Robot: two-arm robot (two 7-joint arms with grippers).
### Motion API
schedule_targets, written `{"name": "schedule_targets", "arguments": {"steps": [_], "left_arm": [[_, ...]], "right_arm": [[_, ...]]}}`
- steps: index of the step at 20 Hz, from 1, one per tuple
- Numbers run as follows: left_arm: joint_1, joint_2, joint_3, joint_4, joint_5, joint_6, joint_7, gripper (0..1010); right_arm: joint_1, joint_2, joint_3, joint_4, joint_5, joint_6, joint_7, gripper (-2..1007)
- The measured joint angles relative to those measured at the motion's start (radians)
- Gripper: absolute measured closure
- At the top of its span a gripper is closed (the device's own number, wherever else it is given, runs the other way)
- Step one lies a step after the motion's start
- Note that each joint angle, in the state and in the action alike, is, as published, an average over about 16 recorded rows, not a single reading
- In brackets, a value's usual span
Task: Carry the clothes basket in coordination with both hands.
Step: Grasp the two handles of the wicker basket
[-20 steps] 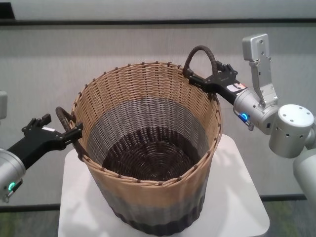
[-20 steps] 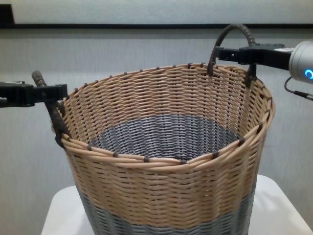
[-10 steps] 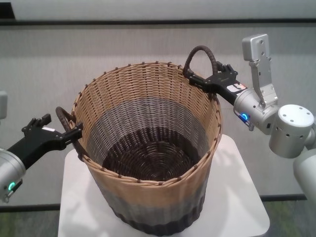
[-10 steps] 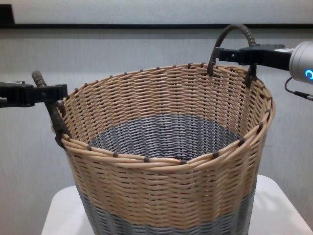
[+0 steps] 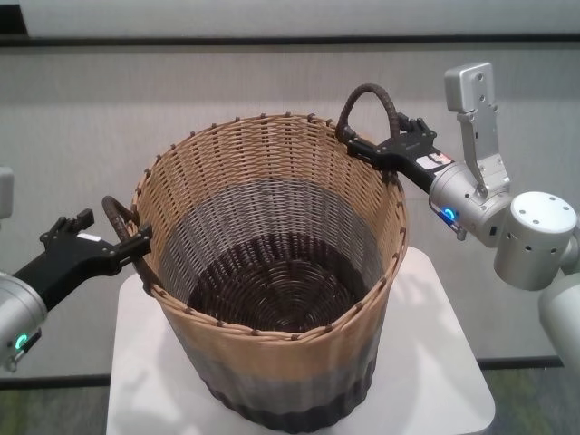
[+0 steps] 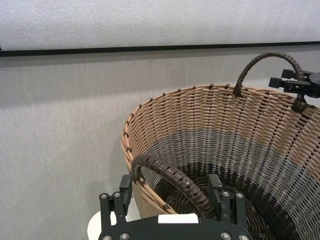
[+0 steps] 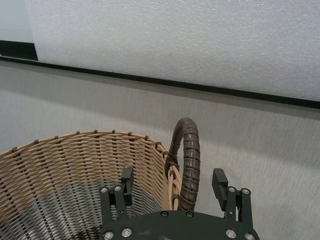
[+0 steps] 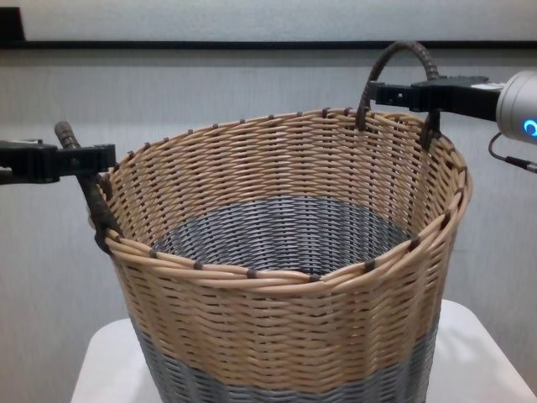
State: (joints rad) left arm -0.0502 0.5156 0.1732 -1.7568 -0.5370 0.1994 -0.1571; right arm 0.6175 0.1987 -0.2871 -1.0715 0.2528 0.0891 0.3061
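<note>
The loop handle (image 8: 404,45) stands up on its own on the clothes basket's thick rim (image 8: 281,323), so I expect the clothes basket to come up with its opening wide open when I lift.
The clothes basket (image 5: 272,272), woven wicker with a tan upper band over grey, stands on a white table (image 5: 439,362) and tilts a little. My left gripper (image 5: 131,243) is at the basket's left rim. Its open fingers straddle the dark brown left handle (image 6: 170,175), one finger (image 6: 126,186) on each side. My right gripper (image 5: 376,149) is at the far right rim. It is open too, with the upright right handle (image 7: 187,160) between its fingers (image 7: 218,182). Both grippers show in the chest view, the left (image 8: 84,159) and the right (image 8: 394,92).
The small white table (image 8: 470,353) is barely wider than the basket, with its edges close on both sides. A grey wall with a dark horizontal strip (image 5: 181,41) runs behind. The basket's inside (image 5: 272,281) holds nothing.
</note>
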Motion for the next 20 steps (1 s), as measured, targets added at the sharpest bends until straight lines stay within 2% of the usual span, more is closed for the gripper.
{"name": "schedule_targets", "arguments": {"steps": [5, 10, 14, 20], "left_arm": [[0.0, 0.0, 0.0, 0.0, 0.0, 0.0, 0.0, 83], [0.0, 0.0, 0.0, 0.0, 0.0, 0.0, 0.0, 200], [0.0, 0.0, 0.0, 0.0, 0.0, 0.0, 0.0, 343], [0.0, 0.0, 0.0, 0.0, 0.0, 0.0, 0.0, 542]], "right_arm": [[0.0, 0.0, 0.0, 0.0, 0.0, 0.0, 0.0, 26], [0.0, 0.0, 0.0, 0.0, 0.0, 0.001, 0.0, 99], [0.0, 0.0, 0.0, 0.0, 0.0, 0.001, 0.0, 209], [0.0, 0.0, 0.0, -0.001, 0.0, 0.001, 0.0, 431]]}}
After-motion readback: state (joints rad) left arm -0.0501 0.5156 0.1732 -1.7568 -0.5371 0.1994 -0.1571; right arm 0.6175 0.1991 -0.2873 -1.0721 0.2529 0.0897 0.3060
